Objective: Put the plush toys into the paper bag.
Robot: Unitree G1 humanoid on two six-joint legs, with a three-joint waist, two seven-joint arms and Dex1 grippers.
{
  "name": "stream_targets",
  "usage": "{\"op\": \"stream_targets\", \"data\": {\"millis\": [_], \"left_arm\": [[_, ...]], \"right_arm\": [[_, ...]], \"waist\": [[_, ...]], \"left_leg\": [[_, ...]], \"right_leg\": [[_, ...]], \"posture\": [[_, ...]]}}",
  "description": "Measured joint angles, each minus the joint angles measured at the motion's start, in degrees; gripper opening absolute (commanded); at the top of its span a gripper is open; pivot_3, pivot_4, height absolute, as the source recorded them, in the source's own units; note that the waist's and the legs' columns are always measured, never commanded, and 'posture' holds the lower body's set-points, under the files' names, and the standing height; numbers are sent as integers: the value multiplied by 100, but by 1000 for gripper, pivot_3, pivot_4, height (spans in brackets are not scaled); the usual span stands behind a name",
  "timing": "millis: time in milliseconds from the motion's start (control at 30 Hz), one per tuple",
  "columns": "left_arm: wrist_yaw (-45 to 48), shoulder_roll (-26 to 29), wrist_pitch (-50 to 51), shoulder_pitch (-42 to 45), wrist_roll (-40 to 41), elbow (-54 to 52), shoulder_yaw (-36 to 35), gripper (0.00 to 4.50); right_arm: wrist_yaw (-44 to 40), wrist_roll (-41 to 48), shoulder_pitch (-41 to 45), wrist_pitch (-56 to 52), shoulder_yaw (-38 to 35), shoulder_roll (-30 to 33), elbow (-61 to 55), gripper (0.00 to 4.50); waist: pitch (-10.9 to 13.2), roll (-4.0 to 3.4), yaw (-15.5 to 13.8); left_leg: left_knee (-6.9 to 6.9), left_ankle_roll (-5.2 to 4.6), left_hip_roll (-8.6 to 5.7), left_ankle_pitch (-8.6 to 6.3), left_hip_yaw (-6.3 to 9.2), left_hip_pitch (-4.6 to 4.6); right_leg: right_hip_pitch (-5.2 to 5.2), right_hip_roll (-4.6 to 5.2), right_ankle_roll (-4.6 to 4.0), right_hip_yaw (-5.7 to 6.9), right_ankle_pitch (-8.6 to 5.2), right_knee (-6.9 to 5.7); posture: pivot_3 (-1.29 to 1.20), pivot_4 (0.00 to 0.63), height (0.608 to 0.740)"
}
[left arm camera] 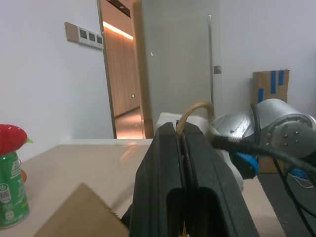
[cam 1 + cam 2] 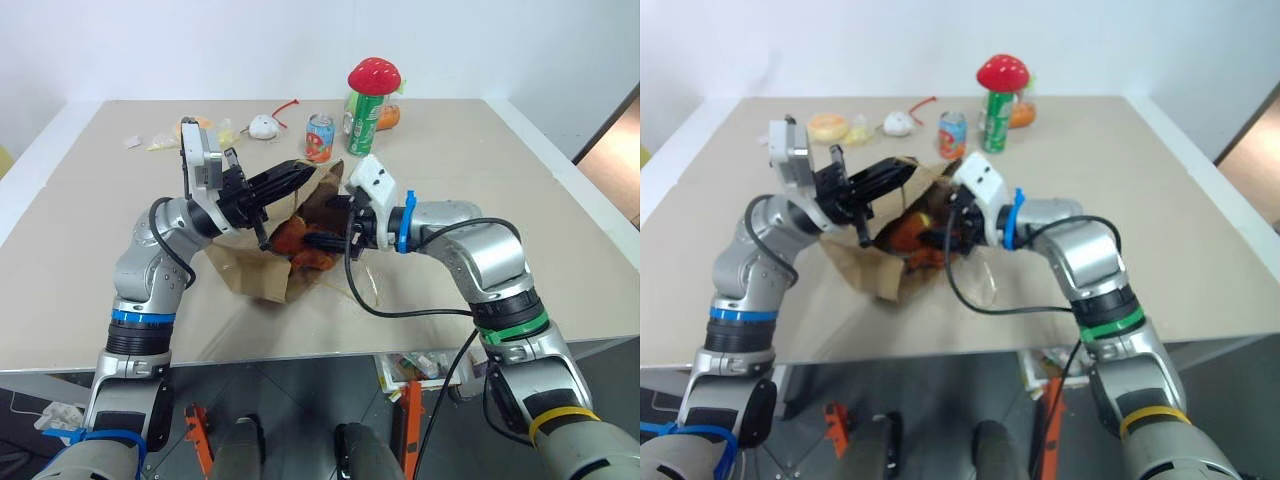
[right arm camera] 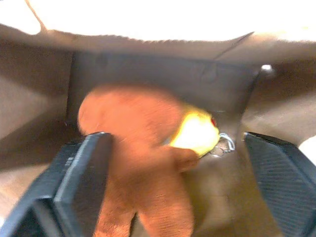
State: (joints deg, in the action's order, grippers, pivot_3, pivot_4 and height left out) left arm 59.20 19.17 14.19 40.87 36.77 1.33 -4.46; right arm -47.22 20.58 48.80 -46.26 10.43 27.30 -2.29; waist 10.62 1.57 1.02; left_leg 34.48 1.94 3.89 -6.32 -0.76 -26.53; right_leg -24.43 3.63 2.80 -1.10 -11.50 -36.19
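Observation:
I expect the brown paper bag (image 2: pixel 252 271) to stand upright with its opening open when I lift its handles, because the squared bottom (image 3: pixel 212 79) has sharp creased corners.
The brown paper bag (image 2: pixel 255 275) lies on the table with its mouth towards me. My left gripper (image 1: pixel 180 133) is shut on one of its tan looped handles (image 1: pixel 195 111) and holds that side of the mouth up. An orange-brown plush toy (image 3: pixel 133 148) lies inside the bag, also seen at the plush (image 2: pixel 300 245). A yellow patch (image 3: pixel 197 133) shows against it; I cannot tell whether it belongs to a second toy. My right gripper (image 3: pixel 177 173) is in the bag's mouth, open, its fingers (image 3: pixel 81 173) wide apart on either side of the toy.
At the far side stand a green can (image 2: pixel 362 115) with a red mushroom plush (image 2: pixel 374 75) on top and a small drink can (image 2: pixel 320 137). A white toy with a red tail (image 2: pixel 265 126) and a round yellowish soft thing (image 2: pixel 827 126) lie farther left.

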Motion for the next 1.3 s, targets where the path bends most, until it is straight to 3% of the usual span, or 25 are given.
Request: {"op": "stream_targets", "data": {"millis": [367, 500, 767, 967, 1100, 1133, 1233, 1300], "left_arm": [[5, -27, -3, 10, -3, 33, 3, 0], [5, -26, -4, 9, -3, 35, -3, 0], [-1, -46, -11, 9, -6, 37, 0, 0], [-6, -50, -12, 9, -6, 36, 1, 0], [-11, -50, -12, 9, -6, 35, -1, 0], [-12, -49, -12, 9, -6, 35, -1, 0], [-16, -48, -13, 9, -8, 35, -2, 0], [-18, -47, -16, 9, -9, 35, -2, 0]], "right_arm": [[-806, 1134, -1078, -368, -1134, 1285, -1236, 4462], [-814, 1040, -1609, -350, -1263, 1757, -1215, 4462], [-387, 947, -2294, -603, -582, 1253, -1280, 4462], [90, 614, -2232, -507, -435, 882, -803, 4462], [156, 524, -2106, -433, -437, 791, -528, 3381], [150, 518, -2093, -414, -440, 792, -525, 2809], [75, 528, -2083, -334, -456, 808, -526, 1736], [-43, 571, -2083, -314, -466, 875, -529, 780]], "waist": [[0, 0, 0], [-1, 1, 0], [-1, 1, 17], [-1, 1, 16], [-1, 1, 16], [-1, 1, 16], [-1, 1, 16], [-1, 1, 16]], "left_leg": [[1, 0, 0, 0, 1, 3], [3, 1, 0, -1, 0, 5], [3, 0, 0, 0, 1, 6], [9, 0, -1, 0, 1, 4], [8, 0, -1, 0, 2, 4], [7, 0, -1, 0, 2, 4], [6, 0, -1, 0, 2, 4], [6, 0, -1, 0, 2, 4]], "right_leg": [[2, 0, 0, 0, -1, 0], [3, 1, 0, -1, -1, 1], [3, -1, -1, -3, 0, 0], [5, -1, -1, -4, 2, 0], [5, -2, -1, -4, 2, 0], [5, -2, 0, -4, 1, 0], [5, -2, 2, -4, -1, 0], [5, -2, 3, -4, -1, 0]], "posture": [[0, 150, 740], [0, 150, 740], [0, 150, 740], [0, 150, 740], [0, 150, 740], [0, 150, 740], [0, 150, 740], [0, 150, 740]]}}
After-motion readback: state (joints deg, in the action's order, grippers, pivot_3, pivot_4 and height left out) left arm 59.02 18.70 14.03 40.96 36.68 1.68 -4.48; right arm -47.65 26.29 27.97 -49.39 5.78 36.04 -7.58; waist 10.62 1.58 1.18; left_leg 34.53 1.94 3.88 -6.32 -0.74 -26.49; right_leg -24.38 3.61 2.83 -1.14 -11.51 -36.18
